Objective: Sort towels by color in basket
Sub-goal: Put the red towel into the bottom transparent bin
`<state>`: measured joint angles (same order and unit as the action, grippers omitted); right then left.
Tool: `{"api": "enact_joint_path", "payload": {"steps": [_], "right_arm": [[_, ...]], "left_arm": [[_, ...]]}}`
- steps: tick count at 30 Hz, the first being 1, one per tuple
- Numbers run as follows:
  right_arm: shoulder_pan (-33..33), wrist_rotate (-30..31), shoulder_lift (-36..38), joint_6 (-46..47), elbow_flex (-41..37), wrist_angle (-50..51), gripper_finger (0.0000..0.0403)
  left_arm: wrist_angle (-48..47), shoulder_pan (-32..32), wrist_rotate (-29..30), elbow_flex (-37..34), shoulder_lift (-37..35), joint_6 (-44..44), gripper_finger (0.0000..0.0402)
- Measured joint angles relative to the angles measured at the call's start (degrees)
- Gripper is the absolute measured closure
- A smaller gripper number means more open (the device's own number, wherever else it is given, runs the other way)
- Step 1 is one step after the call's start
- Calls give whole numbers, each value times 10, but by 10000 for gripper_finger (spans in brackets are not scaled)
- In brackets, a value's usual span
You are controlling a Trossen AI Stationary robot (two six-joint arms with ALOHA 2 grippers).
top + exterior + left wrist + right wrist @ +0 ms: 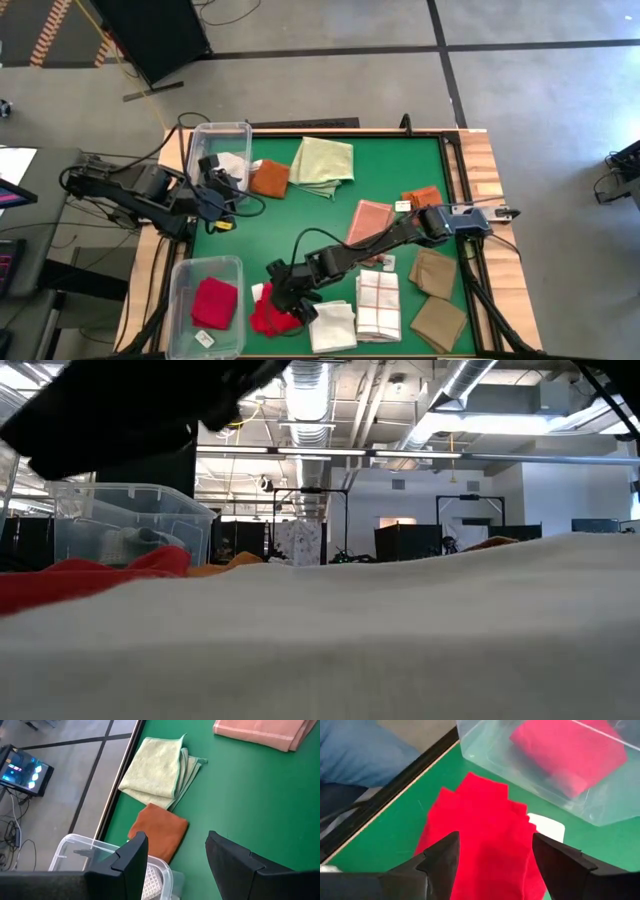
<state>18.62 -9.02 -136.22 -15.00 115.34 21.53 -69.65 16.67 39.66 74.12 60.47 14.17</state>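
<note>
A white tag (pixel 257 292) sticks out from under the loose red towel (pixel 273 313). The tag will come along with the towel when I lift the towel.
A loose red towel (pixel 263 312) lies crumpled on the green table near its front edge, beside the near-left clear bin (pixel 180 275), which holds another folded red towel (pixel 214 302). My right gripper (pixel 288 300) is open just over the loose red towel (pixel 480 835), one finger on either side of its middle, and the bin with its red towel (pixel 570 750) lies beyond. My left gripper (pixel 222 200) is open and empty by the far-left clear bin (pixel 222 132), which holds a white-checked towel (pixel 150 882).
On the table lie a rust-orange towel (pixel 270 178), a pale green one (pixel 323 163), a salmon pink one (pixel 370 220), an orange one (pixel 422 197), two tan ones (pixel 433 272), a white-checked one (pixel 378 305) and a white one (pixel 332 326). A wooden rim (pixel 490 180) edges the table.
</note>
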Motion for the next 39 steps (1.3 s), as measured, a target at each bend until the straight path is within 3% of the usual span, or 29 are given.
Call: {"api": "enact_joint_path", "payload": {"steps": [15, 25, 30, 39], "right_arm": [[-26, -1, 1, 16, -116, -104, 124], [-31, -1, 0, 21, -148, -140, 137], [-36, -4, 1, 32, -159, -143, 180], [-37, -5, 1, 28, -159, -139, 327]], "left_arm": [[2, 0, 0, -10, 0, 7, 211], [2, 0, 0, -10, 0, 11, 211], [2, 0, 0, -10, 0, 11, 211], [2, 0, 0, -10, 0, 15, 211]]}}
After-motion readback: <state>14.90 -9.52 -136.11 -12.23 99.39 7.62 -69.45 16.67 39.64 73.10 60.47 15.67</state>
